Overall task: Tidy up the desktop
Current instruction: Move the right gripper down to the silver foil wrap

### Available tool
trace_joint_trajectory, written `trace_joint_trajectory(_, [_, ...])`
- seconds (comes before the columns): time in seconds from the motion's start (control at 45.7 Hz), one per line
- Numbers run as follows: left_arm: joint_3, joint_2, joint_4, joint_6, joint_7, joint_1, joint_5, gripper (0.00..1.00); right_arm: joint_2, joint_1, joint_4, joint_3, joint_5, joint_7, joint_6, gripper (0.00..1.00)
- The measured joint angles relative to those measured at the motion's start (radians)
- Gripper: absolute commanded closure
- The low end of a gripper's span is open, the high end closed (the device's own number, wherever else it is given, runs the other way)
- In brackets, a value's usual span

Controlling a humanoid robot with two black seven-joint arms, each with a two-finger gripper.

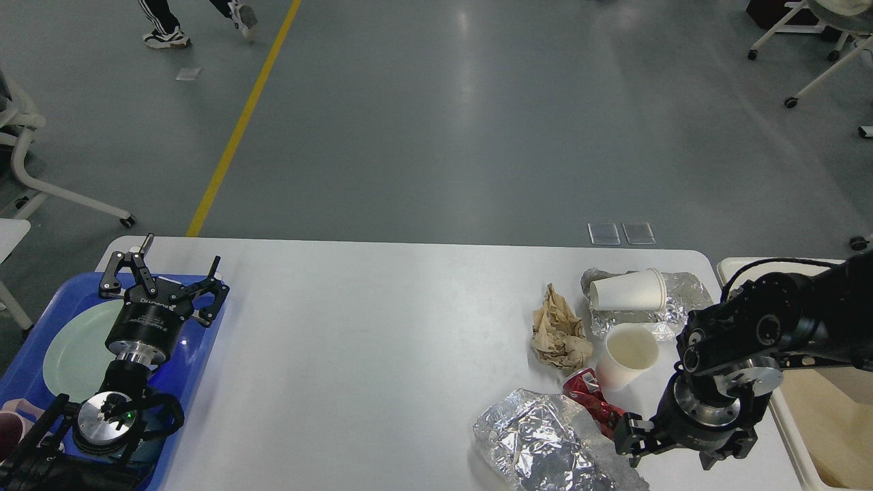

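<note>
The red wrapper (593, 401) lies beside the large foil's edge, so the foil (536, 442) will come free and leave the wrapper in place when I lift it.
The white desktop (375, 341) carries a cluster of litter at its right. A crumpled brown paper (559, 331) lies beside an upright white paper cup (627, 353). Behind them a second white cup (627, 290) lies on its side on a foil sheet (672, 310). A crushed red wrapper (595, 402) rests against a large crumpled foil (539, 440) at the near edge. My right gripper (672, 451) hangs low and open just right of the red wrapper and the large foil, holding nothing. My left gripper (164, 273) stands open and empty over the blue tray (198, 348).
The blue tray at the left edge holds a pale green plate (71, 351). A beige bin (822, 416) stands beyond the desktop's right edge, under my right arm. Chair legs on wheels stand on the grey floor beyond the table.
</note>
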Motion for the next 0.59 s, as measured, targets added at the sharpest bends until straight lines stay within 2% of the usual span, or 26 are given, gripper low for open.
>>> trace_joint_trajectory(0.131, [0.0,0.0,0.0,0.0,0.0,0.0,0.0,0.03,0.025,-0.021,-0.024,0.009,-0.004,0.0,-0.001,0.05])
trace_joint_trajectory(0.219, [0.0,0.0,0.0,0.0,0.0,0.0,0.0,0.03,0.026,0.009,0.021,0.033,-0.001,0.001,0.006,0.04])
trace_joint_trajectory(0.438, [0.0,0.0,0.0,0.0,0.0,0.0,0.0,0.03,0.025,0.053,0.098,0.215,0.005,-0.003,0.01,0.05])
trace_joint_trajectory(0.591, [0.0,0.0,0.0,0.0,0.0,0.0,0.0,0.03,0.066,-0.03,0.014,0.297,-0.001,-0.045,-0.006,0.06])
